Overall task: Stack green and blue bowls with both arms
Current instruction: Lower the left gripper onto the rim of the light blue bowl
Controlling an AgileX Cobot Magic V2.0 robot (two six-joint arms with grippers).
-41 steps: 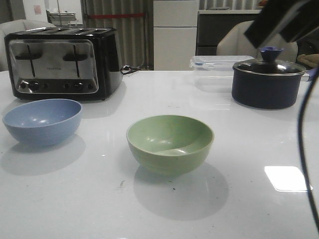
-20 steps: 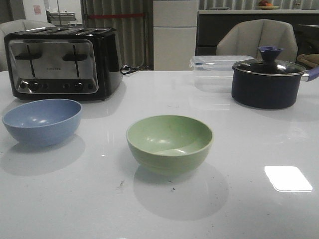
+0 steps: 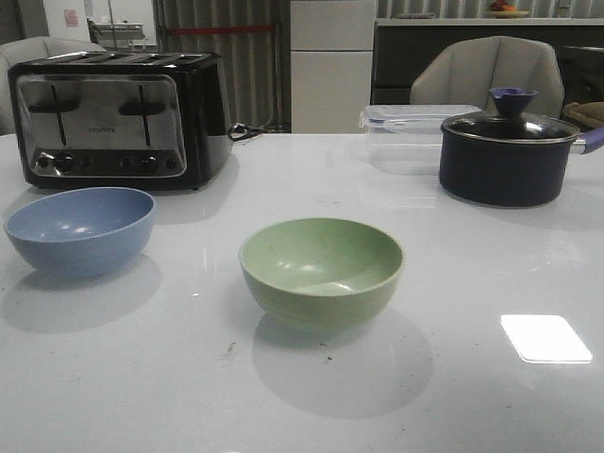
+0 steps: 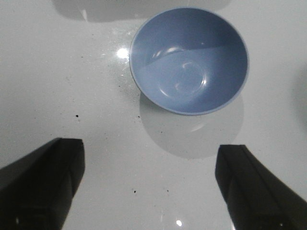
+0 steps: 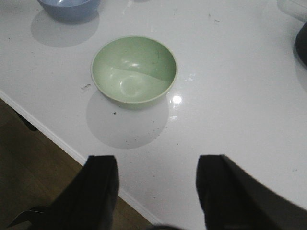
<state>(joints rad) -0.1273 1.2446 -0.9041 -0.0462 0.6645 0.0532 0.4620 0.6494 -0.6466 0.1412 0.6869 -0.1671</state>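
Observation:
The rim of the blue bowl (image 3: 82,232) should stay higher when I lower that bowl into the green bowl, because both bowls have similar widths and sloping sides (image 3: 321,304).
The blue bowl (image 3: 80,228) stands upright and empty at the table's left, in front of the toaster. The green bowl (image 3: 321,271) stands upright and empty near the table's middle, apart from the blue one. Neither arm shows in the front view. In the left wrist view my left gripper (image 4: 151,153) hangs open above bare table, short of the blue bowl (image 4: 189,60). In the right wrist view my right gripper (image 5: 158,165) is open over the table's edge, the green bowl (image 5: 134,69) beyond it, and the blue bowl (image 5: 69,8) farther off.
A black and silver toaster (image 3: 118,118) stands at the back left. A dark lidded pot (image 3: 508,156) and a clear plastic box (image 3: 406,137) stand at the back right. The white table's edge (image 5: 57,139) borders brown floor. A grey chair (image 3: 486,75) stands behind the table.
One second ago the right arm and its thin black cable crossed the right side of the front view; both have since left that view. The bowls have not moved.

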